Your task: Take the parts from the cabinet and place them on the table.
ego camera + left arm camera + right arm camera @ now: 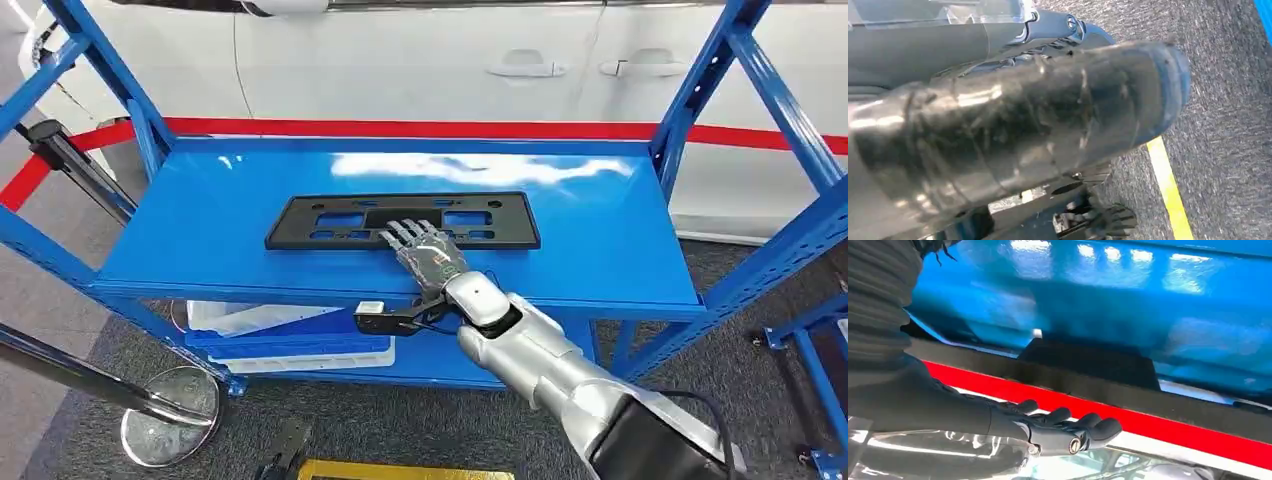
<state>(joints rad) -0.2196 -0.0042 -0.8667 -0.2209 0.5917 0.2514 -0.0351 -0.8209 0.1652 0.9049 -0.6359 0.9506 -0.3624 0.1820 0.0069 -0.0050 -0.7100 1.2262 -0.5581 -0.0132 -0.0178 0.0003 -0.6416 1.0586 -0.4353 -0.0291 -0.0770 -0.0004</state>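
The black frame (300, 223) has a dark sunken middle (402, 216). Its bottom side should have a boxy bulge when I pick it up.
A flat black plastic frame (402, 220) with several cut-outs lies in the middle of the blue cabinet shelf (600, 240). My right hand (428, 250) reaches in from the front, its fingers stretched out and spread over the frame's near edge, gripping nothing. In the right wrist view the dark fingers (1068, 427) stick out straight, with the black frame (1088, 365) on the blue shelf beyond them. My left hand (1023, 135) hangs low over the grey carpet, seen as a blurred thick grey thumb close to the lens; how its fingers lie is unclear.
Blue uprights (700, 90) stand at the shelf's corners. A white car (450, 60) and a red barrier belt (400, 129) lie behind. White and blue bins (280, 335) sit on the lower shelf. A round metal stand base (170, 400) is at the front left.
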